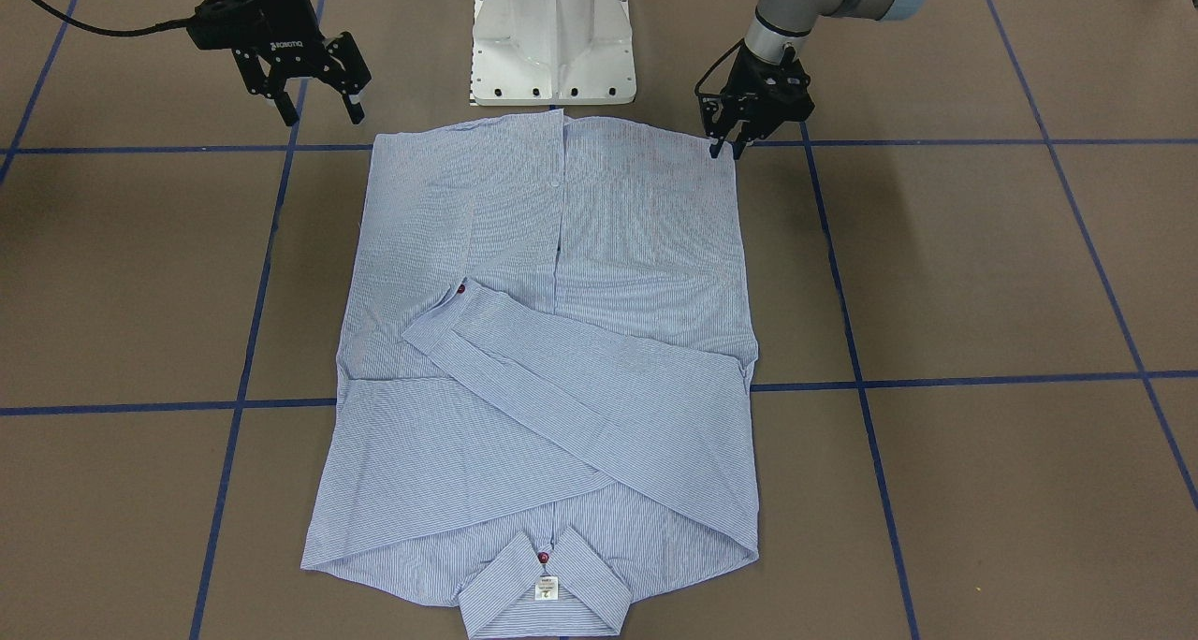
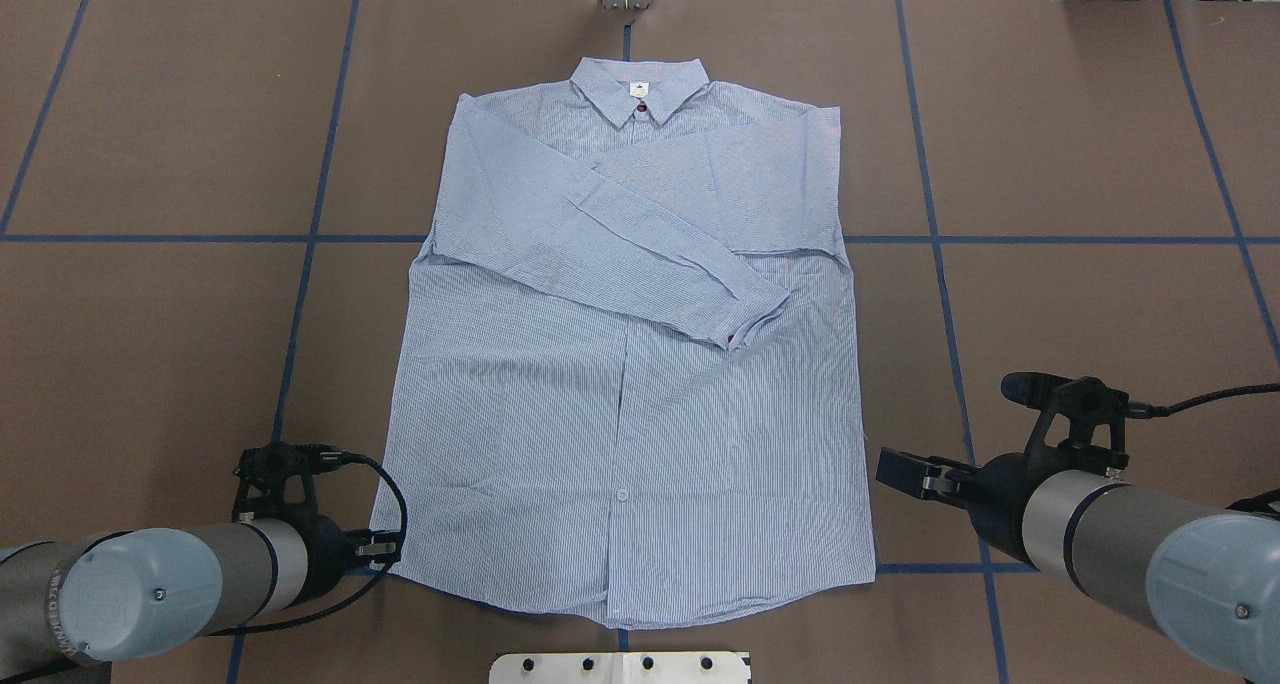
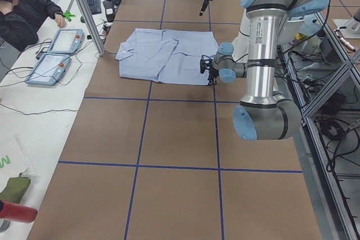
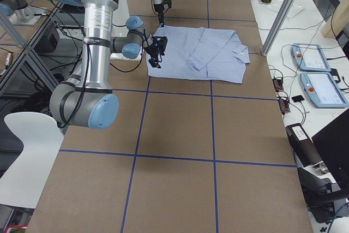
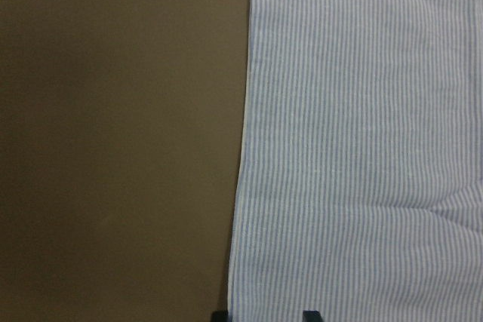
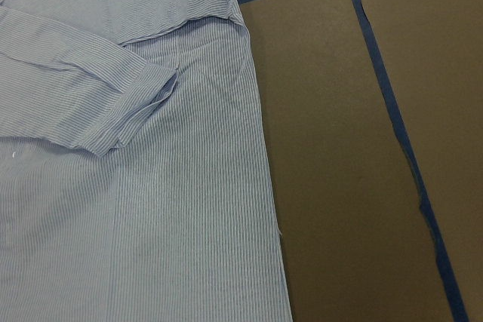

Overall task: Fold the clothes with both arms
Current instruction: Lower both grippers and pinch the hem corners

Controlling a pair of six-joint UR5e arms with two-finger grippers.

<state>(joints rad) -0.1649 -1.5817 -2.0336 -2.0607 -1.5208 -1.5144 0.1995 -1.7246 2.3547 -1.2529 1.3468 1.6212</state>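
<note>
I expect the lower half (image 1: 650, 230) to cover the sleeves (image 1: 612, 399) and the collar when I fold the hem over, because the sleeves lie flat inside the shirt's side edges.
The light-blue striped shirt (image 1: 599, 247) lies flat and buttoned on the brown table, collar (image 1: 543, 589) away from the robot, both sleeves folded across the chest. It also shows in the overhead view (image 2: 620, 414). My left gripper (image 1: 727, 150) is low at the shirt's hem corner on my left (image 2: 385, 549). In the left wrist view (image 5: 264, 314) its fingertips (image 5: 309, 314) stand apart astride the shirt's side edge (image 5: 241, 186). My right gripper (image 1: 318, 97) is open and empty, above the table just outside the other hem corner (image 2: 900, 469). The right wrist view shows the shirt's side edge (image 6: 260, 186) and a cuff.
The white pedestal base (image 1: 552, 41) stands just behind the hem. Blue tape lines (image 1: 936, 383) cross the brown table. An operator (image 3: 22, 9), two pendants (image 3: 56, 54) and a metal post (image 3: 84, 9) are at the left in the left view.
</note>
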